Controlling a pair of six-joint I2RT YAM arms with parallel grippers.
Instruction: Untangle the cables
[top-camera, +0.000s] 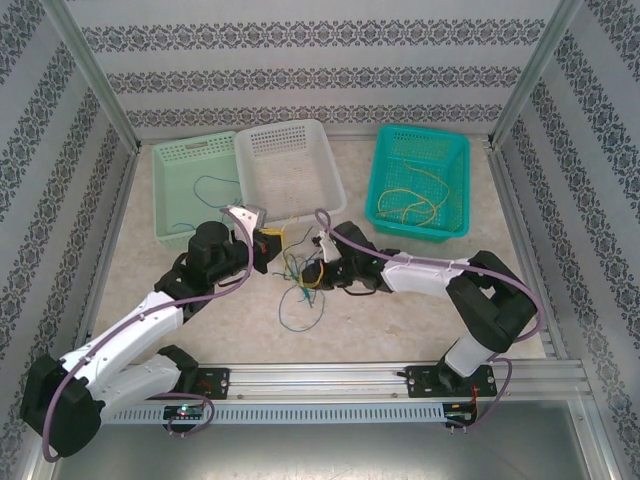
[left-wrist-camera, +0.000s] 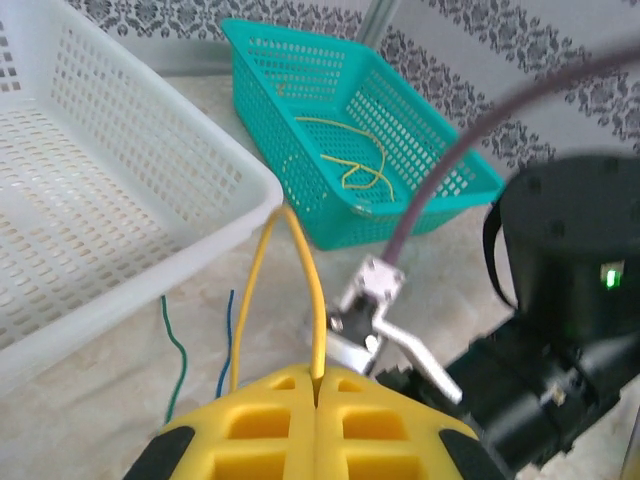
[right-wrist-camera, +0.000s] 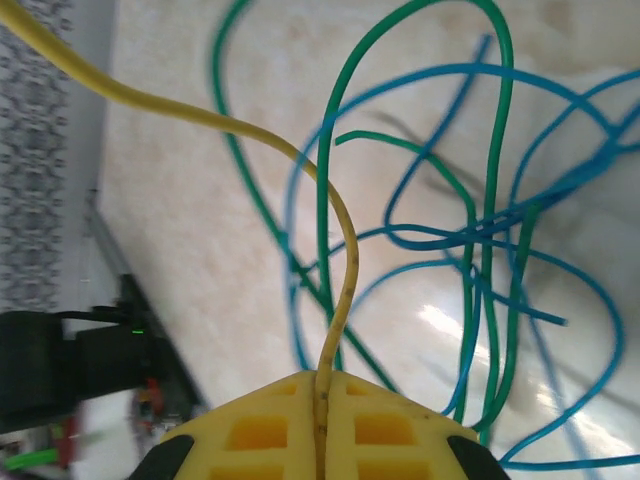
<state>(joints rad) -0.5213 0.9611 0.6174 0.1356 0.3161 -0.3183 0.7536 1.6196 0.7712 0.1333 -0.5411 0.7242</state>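
Note:
My right gripper pins the yellow cable (right-wrist-camera: 346, 225) among green and blue loops, so next my right gripper opens and backs off while my left gripper draws the cable clear (left-wrist-camera: 306, 262).
The cables (top-camera: 300, 285) lie as a tangle of yellow, blue and green strands on the table between my two grippers. My left gripper (top-camera: 268, 243) is shut on a yellow cable (left-wrist-camera: 312, 300) that loops up out of the closed jaws (left-wrist-camera: 318, 378). A green strand (left-wrist-camera: 178, 360) and a blue strand (left-wrist-camera: 225, 350) lie on the table to its left. My right gripper (top-camera: 322, 268) is shut on a yellow cable (right-wrist-camera: 340, 250) running up from between its fingers (right-wrist-camera: 322, 378). Beyond it, green cable (right-wrist-camera: 325, 180) and blue cable (right-wrist-camera: 450, 240) cross in loops.
Three baskets stand at the back: a pale green basket (top-camera: 175, 215) holding a blue wire, a white basket (top-camera: 325, 165), and a teal basket (top-camera: 385, 180) holding yellow wires (left-wrist-camera: 360, 170). The white basket's rim (left-wrist-camera: 150, 200) is close to my left gripper. The right arm (left-wrist-camera: 570, 300) is just beside it.

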